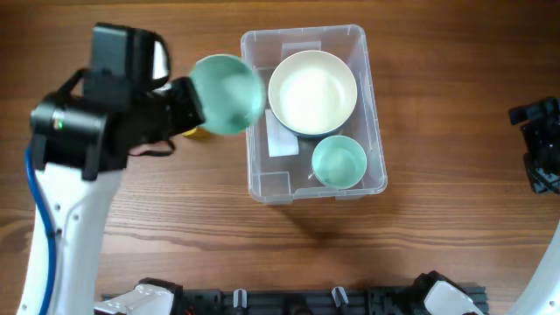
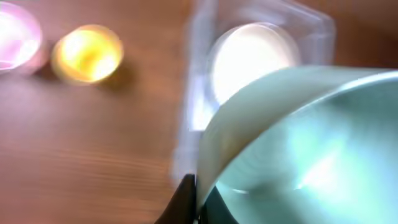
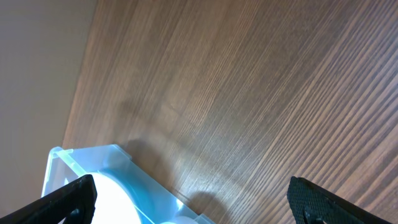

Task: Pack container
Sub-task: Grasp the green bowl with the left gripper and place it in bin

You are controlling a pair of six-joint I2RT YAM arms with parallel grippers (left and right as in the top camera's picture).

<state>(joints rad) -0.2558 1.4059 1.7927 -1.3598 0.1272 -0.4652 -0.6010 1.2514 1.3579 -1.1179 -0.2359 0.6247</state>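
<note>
The small mint cup's opening [image 1: 339,162] is open in the container, so my left gripper goes on moving the mint-green bowl [image 1: 229,93] there and lets go once it nests inside.
The clear plastic container [image 1: 374,114] stands at the table's middle, holding a large white bowl [image 1: 312,92] and a small mint cup [image 1: 339,162]. My left gripper [image 1: 194,107] is shut on the rim of a mint-green bowl [image 1: 227,94] and holds it tilted above the container's left wall. In the left wrist view the fingers [image 2: 198,202] pinch that bowl's rim [image 2: 298,143], with the container [image 2: 199,93] and white bowl [image 2: 252,59] blurred behind. My right gripper [image 3: 193,202] is open and empty at the far right, with the container's corner [image 3: 81,162] in its view.
A yellow cup [image 2: 87,53] and a pink cup [image 2: 15,34] stand on the wood left of the container; the yellow one peeks out under my left arm [image 1: 192,133]. A black rail runs along the table's front edge [image 1: 289,302].
</note>
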